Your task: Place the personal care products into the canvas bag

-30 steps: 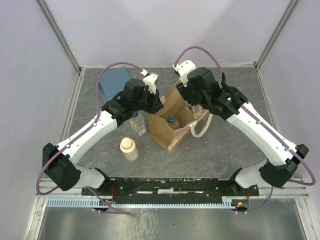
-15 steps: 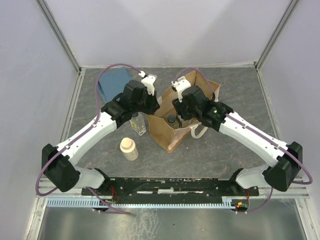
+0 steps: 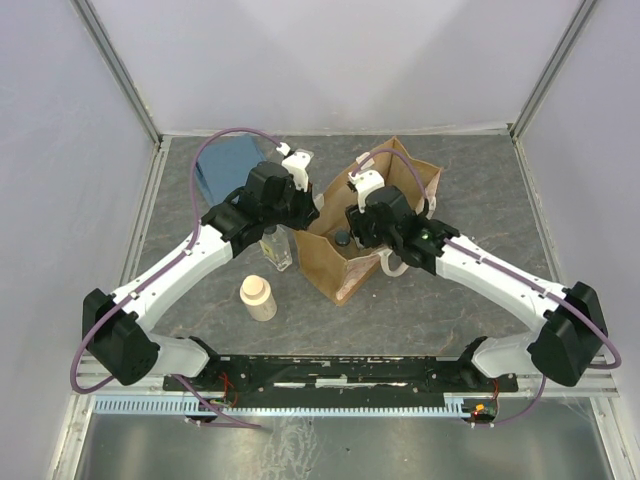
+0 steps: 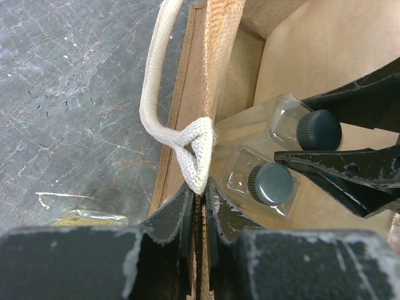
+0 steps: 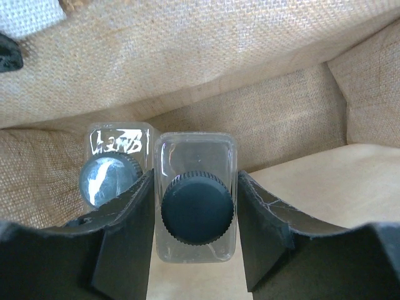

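The clear bottle (image 3: 277,249) is standing outside the bag on my left gripper's side. My right gripper should hold the opposite rim (image 3: 429,205) while my left gripper gets the bottle.
The tan canvas bag (image 3: 335,268) stands at mid-table with its mouth open. My left gripper (image 3: 308,212) is shut on the bag's left rim (image 4: 215,37), just below the off-white handle loop (image 4: 164,94). My right gripper (image 3: 352,238) reaches down inside the bag, shut on a clear square bottle with a dark cap (image 5: 197,209). A second clear bottle (image 5: 111,178) stands on the bag's floor beside it. Outside the bag, another clear bottle (image 3: 277,248) stands under my left arm. The cream round bottle (image 3: 258,297) stands nearer the front.
A folded blue cloth (image 3: 226,165) lies at the back left. The bag's other handle (image 3: 398,262) hangs over its right side. Metal frame rails (image 3: 150,215) border the dark table. My right gripper's black fingers (image 4: 350,175) reach into the right part of the bag's mouth in the left wrist view.
My right gripper has carried the clear bottle left and down into the bag. My left gripper has closed on the bag's rim.
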Robot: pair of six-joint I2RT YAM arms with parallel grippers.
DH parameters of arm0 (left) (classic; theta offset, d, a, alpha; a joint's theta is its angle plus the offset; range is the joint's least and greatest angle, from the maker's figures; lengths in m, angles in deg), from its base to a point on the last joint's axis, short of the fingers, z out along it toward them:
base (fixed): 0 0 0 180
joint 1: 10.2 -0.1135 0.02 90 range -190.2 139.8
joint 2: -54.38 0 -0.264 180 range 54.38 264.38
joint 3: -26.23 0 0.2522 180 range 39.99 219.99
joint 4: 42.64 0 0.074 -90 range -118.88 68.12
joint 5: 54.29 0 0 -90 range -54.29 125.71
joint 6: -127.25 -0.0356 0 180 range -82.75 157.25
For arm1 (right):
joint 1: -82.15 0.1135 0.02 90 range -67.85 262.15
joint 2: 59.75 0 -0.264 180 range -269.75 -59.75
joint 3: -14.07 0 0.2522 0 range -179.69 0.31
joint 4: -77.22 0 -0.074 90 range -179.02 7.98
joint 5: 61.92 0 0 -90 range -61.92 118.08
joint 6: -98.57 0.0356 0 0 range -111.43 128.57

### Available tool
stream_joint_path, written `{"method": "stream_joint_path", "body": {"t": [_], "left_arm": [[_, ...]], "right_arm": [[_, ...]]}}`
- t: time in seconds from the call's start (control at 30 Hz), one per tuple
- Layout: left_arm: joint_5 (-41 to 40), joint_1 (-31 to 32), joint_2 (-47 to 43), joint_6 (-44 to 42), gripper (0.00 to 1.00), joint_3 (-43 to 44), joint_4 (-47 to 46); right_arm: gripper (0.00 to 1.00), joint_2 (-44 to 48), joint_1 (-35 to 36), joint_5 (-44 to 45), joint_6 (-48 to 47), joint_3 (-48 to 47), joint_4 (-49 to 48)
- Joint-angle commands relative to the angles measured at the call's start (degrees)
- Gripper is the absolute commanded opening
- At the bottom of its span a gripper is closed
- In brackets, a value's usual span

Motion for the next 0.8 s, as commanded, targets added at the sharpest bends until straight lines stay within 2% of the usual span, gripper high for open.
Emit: {"method": "stream_joint_path", "body": {"t": [0.0, 0.2, 0.23, 0.37, 0.5, 0.67, 0.77], "left_arm": [[0.0, 0.4, -0.9, -2.4, 0.17, -0.4, 0.8], [-0.1, 0.3, -0.7, -2.9, 0.18, -0.1, 1.3], [-0.1, 0.3, -0.6, -2.9, 0.18, 0.0, 1.4], [-0.2, 0.3, -0.4, -3.2, 0.18, -0.1, 1.8], [-0.2, 0.3, -0.3, -3.3, 0.21, 0.0, 1.8], [-0.2, 0.3, 0.0, -3.3, 0.45, 0.7, 1.9], [-0.7, 0.3, 0.2, -3.1, 0.74, 2.0, 2.6]], "right_arm": [[0.00, -0.7, 0.2, -2.0, 2.1, -2.2, -11.1], [0.02, -3.7, 0.5, -0.1, 2.2, -2.3, -7.3], [0.08, -3.8, 0.5, 0.2, 2.4, -2.2, -6.7], [0.46, -2.3, 0.6, 1.5, 2.5, -2.9, -4.3], [0.69, 0.6, 0.6, 4.1, 1.6, -5.6, -0.8], [0.85, 3.7, 0.6, 5.2, 0.3, -11.4, 5.0], [0.90, 5.6, 0.6, 6.2, 0.2, -14.5, 7.7]]}}
